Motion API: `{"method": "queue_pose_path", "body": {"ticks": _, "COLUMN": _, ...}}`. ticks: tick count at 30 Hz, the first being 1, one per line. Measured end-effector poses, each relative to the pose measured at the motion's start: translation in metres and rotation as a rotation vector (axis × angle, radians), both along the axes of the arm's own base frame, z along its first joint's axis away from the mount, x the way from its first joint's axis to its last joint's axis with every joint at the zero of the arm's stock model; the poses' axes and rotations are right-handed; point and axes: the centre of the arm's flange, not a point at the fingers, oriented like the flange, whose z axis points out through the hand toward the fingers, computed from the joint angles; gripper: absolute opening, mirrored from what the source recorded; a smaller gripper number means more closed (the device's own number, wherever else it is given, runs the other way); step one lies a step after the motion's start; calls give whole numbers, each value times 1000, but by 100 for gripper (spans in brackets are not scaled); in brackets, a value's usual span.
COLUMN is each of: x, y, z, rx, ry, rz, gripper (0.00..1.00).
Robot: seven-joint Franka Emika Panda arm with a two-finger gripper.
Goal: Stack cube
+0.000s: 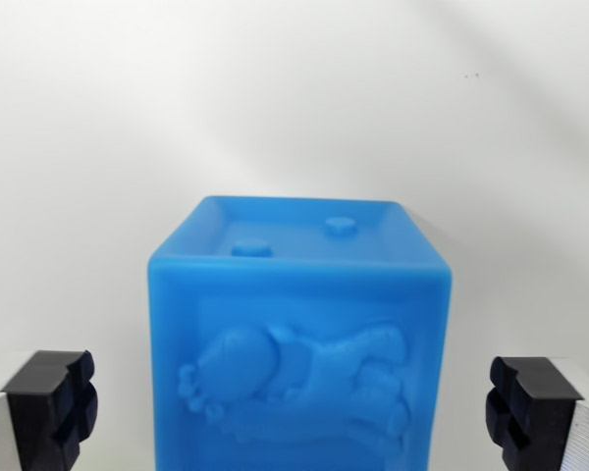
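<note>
The blue cube's rounded rims [299, 263] and sunken sides look like moulded rubber. I expect its sides to bend inward when I squeeze and lift it.
A blue cube [299, 339] fills the lower middle of the wrist view, standing on a white surface. Its side face has a raised rim and two small round studs; its top face carries a raised relief figure. My gripper [299, 417] is open, with one black fingertip [54, 402] at the wrist view's left and the other [525, 407] at the wrist view's right. The cube sits between the two fingertips, with a gap on each side. Neither pad touches it. The cube's bottom edge is cut off by the frame.
The white surface [294, 98] stretches away behind the cube and to both sides. A couple of tiny dark specks [471, 75] lie at the upper right.
</note>
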Motion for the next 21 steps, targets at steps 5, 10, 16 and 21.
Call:
{"method": "queue_pose_path", "body": {"ticks": 5, "x": 0, "y": 0, "z": -12, "rx": -1, "ry": -1, "rz": 0, "gripper": 100}}
{"method": "queue_pose_path", "body": {"ticks": 10, "x": 0, "y": 0, "z": -20, "rx": 0, "ry": 0, "rz": 0, "gripper": 100}}
{"method": "queue_pose_path", "body": {"ticks": 16, "x": 0, "y": 0, "z": -24, "rx": 0, "ry": -1, "rz": 0, "gripper": 100}}
{"method": "queue_pose_path", "body": {"ticks": 21, "x": 0, "y": 0, "z": -24, "rx": 0, "ry": -2, "rz": 0, "gripper": 0}}
